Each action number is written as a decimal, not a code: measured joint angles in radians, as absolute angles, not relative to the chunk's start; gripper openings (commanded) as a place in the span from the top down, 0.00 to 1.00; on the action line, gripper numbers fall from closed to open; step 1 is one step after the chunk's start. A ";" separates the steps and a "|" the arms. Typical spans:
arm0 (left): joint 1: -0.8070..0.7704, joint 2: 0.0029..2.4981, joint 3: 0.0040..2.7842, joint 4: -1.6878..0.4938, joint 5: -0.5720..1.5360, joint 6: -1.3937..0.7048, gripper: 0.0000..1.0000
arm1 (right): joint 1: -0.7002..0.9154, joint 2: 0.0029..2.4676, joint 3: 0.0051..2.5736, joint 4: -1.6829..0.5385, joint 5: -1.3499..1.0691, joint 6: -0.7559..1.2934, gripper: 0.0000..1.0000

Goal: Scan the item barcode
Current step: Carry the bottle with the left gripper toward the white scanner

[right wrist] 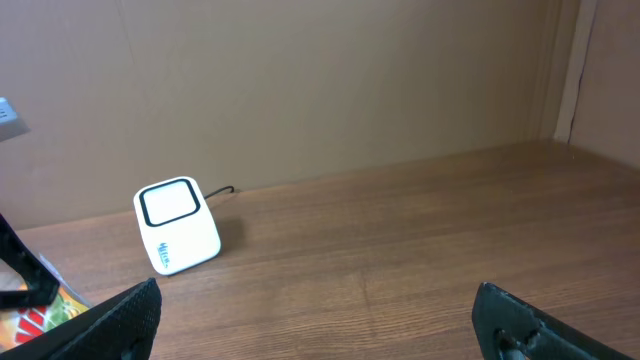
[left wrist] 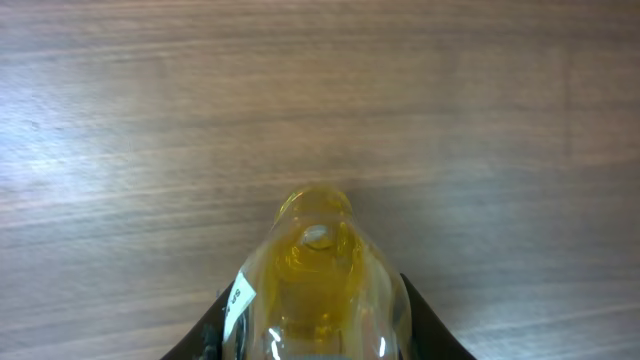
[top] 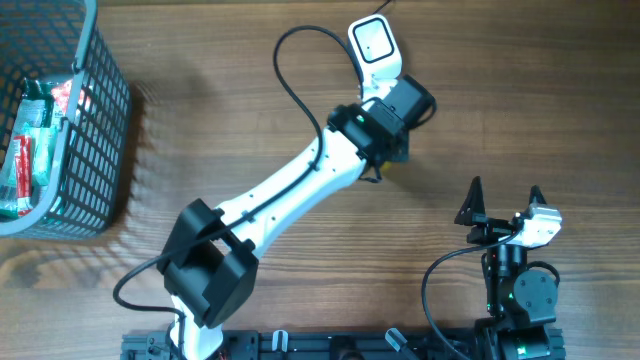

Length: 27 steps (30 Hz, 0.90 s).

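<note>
My left gripper should now carry the bottle (left wrist: 316, 245) toward the open wood (top: 404, 211) near my right gripper until the bottle stands there, because its base points first at clear wood.
The item is a clear bottle of yellow liquid (left wrist: 318, 280) with a white label strip (left wrist: 238, 293) on its left side. It fills the bottom of the left wrist view. My left gripper (left wrist: 318, 335) is shut on it, one black finger on each side, above bare wood. Overhead, the left gripper (top: 405, 108) sits just below the white scanner (top: 373, 42), and the arm hides the bottle. No barcode shows. My right gripper (top: 505, 190) rests open and empty at the lower right. In the right wrist view the scanner (right wrist: 177, 225) stands to the left, beyond the right gripper (right wrist: 315, 320).
A grey wire basket (top: 90, 150) with packaged goods (top: 30, 140) stands at the table's left edge. The left arm's black cable (top: 300, 70) loops across the wood beside it. A wall rises behind the scanner.
</note>
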<state>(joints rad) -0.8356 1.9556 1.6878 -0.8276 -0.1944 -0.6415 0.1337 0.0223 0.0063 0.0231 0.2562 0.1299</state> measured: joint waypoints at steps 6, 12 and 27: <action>-0.922 1.956 1.688 -0.827 -0.194 -0.694 0.85 | 0.134 0.022 0.006 0.023 0.256 0.130 0.00; -0.979 1.963 1.688 -0.830 -0.194 -0.702 0.85 | 0.134 0.022 0.006 0.023 0.256 0.130 0.00; -0.991 2.015 1.688 -0.891 -0.185 -0.739 0.75 | 0.134 0.022 0.006 0.023 0.256 0.130 0.00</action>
